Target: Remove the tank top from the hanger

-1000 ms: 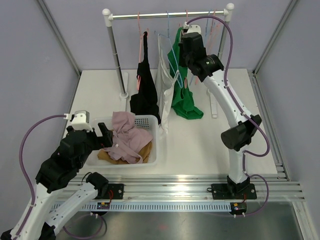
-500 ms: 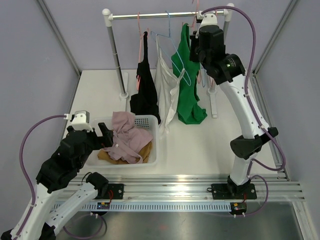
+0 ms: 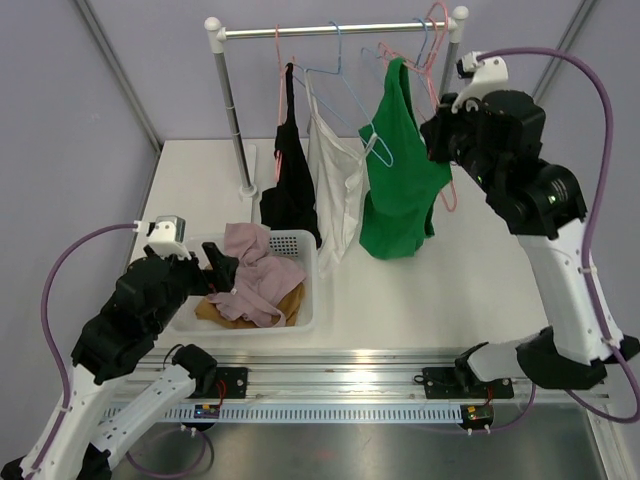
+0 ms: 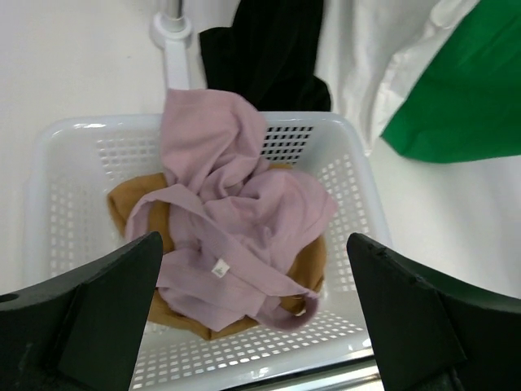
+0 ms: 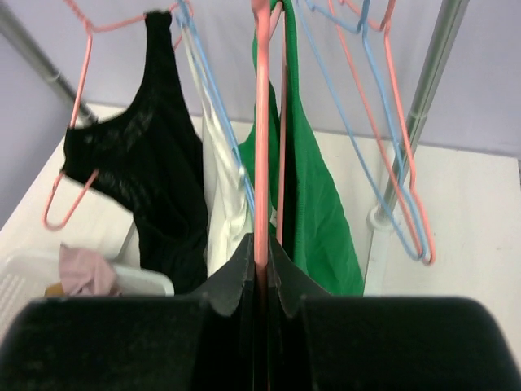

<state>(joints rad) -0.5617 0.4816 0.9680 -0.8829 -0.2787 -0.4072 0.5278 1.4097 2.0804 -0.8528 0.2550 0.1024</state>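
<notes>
The pink wire [image 5: 261, 163] is in my right gripper beside the green tank top, so my left gripper should go toward the top's upper end [image 3: 397, 72] next and close there.
A green tank top [image 3: 400, 180] hangs on a pink hanger [image 3: 448, 190] at the right end of the rail [image 3: 300, 31]. My right gripper [image 3: 437, 135] is shut on the hanger's pink wire just right of the top. In the right wrist view the wire [image 5: 260, 147] runs up from between my closed fingers [image 5: 262, 273], with the green top [image 5: 313, 204] just behind. I cannot tell whether the hook still rests on the rail. My left gripper [image 3: 215, 262] is open and empty above the basket [image 4: 252, 240].
A black top [image 3: 292, 170] and a white top [image 3: 335, 180] hang left of the green one, with spare blue and pink hangers [image 5: 391, 138] by the right post [image 3: 452, 50]. A white basket [image 3: 308, 290] of pink and tan clothes sits front left.
My right arm has swung right and toward the near side, carrying the pink hanger and green tank top up and away from the white top. The left arm has barely moved.
</notes>
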